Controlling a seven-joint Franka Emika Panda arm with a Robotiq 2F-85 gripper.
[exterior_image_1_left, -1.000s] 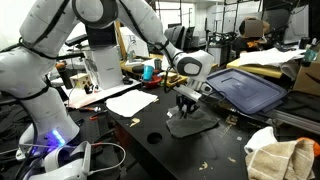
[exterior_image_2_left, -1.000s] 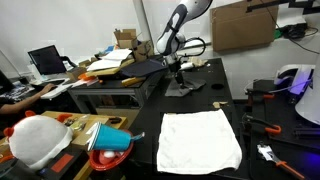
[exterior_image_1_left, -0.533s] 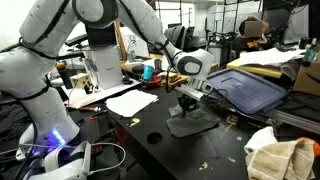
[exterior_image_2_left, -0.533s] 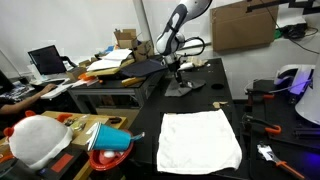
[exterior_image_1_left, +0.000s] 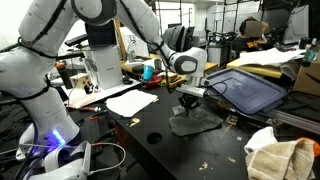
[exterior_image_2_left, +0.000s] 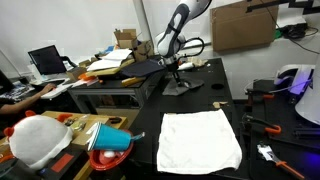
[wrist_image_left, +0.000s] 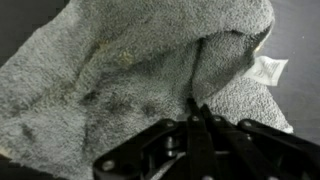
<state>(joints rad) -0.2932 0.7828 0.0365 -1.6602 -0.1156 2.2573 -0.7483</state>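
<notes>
The grey towel's raised fold (wrist_image_left: 214, 72) is in my gripper's fingers, and there is clear table (exterior_image_1_left: 157, 111) toward the white cloth. My gripper should keep pulling until the fold opens out flat.
A grey towel (exterior_image_1_left: 196, 124) lies rumpled on the black table (exterior_image_1_left: 170, 155). It also shows in an exterior view (exterior_image_2_left: 181, 87) and fills the wrist view (wrist_image_left: 110, 70). My gripper (exterior_image_1_left: 187, 101) points down at the towel's top edge, as an exterior view (exterior_image_2_left: 175, 73) also shows. In the wrist view the fingers (wrist_image_left: 195, 108) are pressed together on a raised fold of the towel, with a white label (wrist_image_left: 266, 70) at the towel's right edge.
A white cloth (exterior_image_2_left: 200, 138) lies flat on the black table nearer the camera and shows in an exterior view (exterior_image_1_left: 131, 101). A dark blue tray (exterior_image_1_left: 250, 92) stands beside the towel. A cluttered bench (exterior_image_2_left: 100, 70), a red bowl (exterior_image_2_left: 112, 140) and tools (exterior_image_2_left: 268, 125) are around.
The gripper has shifted slightly sideways with the towel's fold, and the towel's shape has changed a little under it.
</notes>
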